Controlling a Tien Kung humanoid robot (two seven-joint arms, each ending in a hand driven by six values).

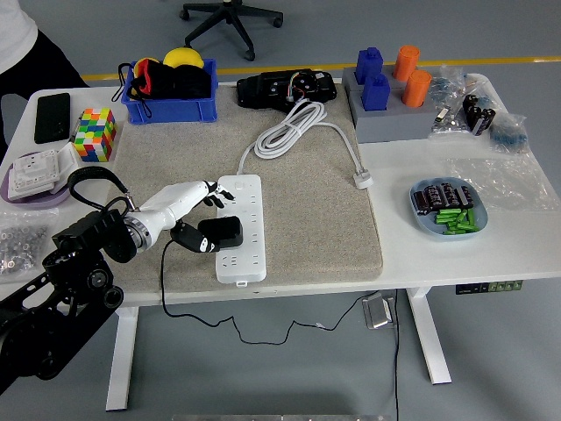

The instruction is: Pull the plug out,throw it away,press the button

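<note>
The black plug (223, 232) will drag the cord along when I pull the plug out, because the thin black cord (235, 324) hangs loose past the front edge of the table.
A white power strip (240, 206) lies lengthwise on the grey mat (307, 210). A black plug (223, 232) sits in its lower left sockets, and a thin black cord (163, 281) runs from it down off the table's front edge. My left hand (198, 214) reaches in from the left. Its white fingers (210, 194) are spread over the strip's upper left edge, and the black thumb (185, 236) rests against the plug's left side. The hand is not closed around the plug. The strip's own white cable (285, 130) coils at the mat's top. My right arm is out of view.
Blue bin (166, 103), colour cube (95, 133), phone (52, 117) and a socket plate (35, 168) stand at the left. A grey block with blue and orange pieces (390, 118) and a blue dish of batteries (447, 210) are at the right. A person (22, 48) stands at the top left corner.
</note>
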